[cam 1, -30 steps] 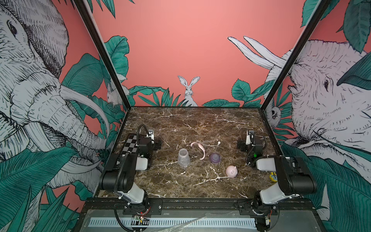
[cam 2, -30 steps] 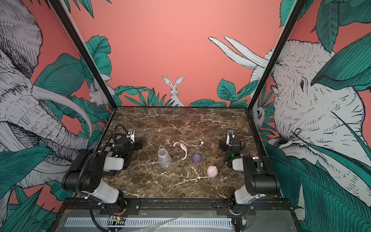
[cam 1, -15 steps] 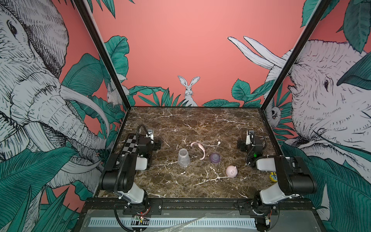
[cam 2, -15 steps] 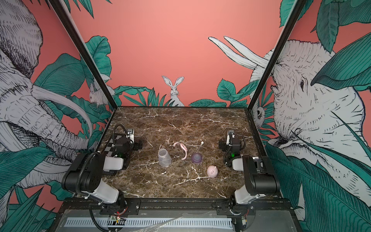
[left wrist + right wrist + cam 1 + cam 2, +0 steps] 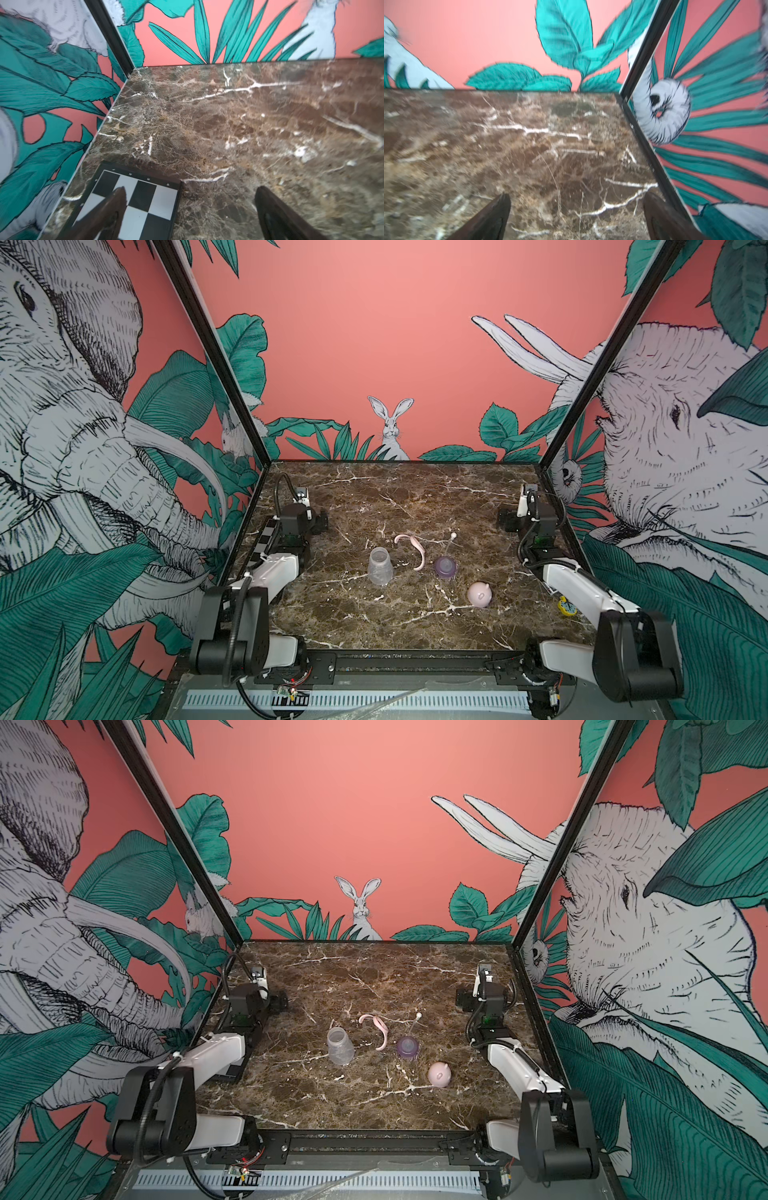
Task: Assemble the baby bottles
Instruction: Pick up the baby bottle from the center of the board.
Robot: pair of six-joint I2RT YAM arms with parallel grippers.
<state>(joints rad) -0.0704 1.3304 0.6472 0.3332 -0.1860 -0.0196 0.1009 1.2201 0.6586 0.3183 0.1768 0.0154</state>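
I can see the clear body [image 5: 380, 571] upright and free of the pink two-handled ring, so I should go on moving my right gripper toward its upper rim [image 5: 379, 554] and close it there.
The baby bottle lies in parts mid-table in both top views. The clear body [image 5: 380, 568] [image 5: 340, 1047] stands upright on the left. Behind it lies the pink two-handled ring [image 5: 411, 547] [image 5: 377, 1029]. To their right sits the purple nipple collar [image 5: 445, 567] [image 5: 407, 1047], its thin straw [image 5: 451, 540] pointing toward the back. Nearest the front is the pink eared dome cap [image 5: 480, 594] [image 5: 439, 1074]. My left gripper [image 5: 319, 524] [image 5: 191, 188] is open at the left edge, far from the parts. My right gripper [image 5: 505, 520] [image 5: 577, 194] is open at the right edge, holding nothing.
A black-and-white checkerboard [image 5: 141, 199] [image 5: 266, 539] lies under the left arm along the left wall. A small yellow object [image 5: 567, 605] sits by the right arm. Painted walls close the marble table [image 5: 395, 493] on three sides.
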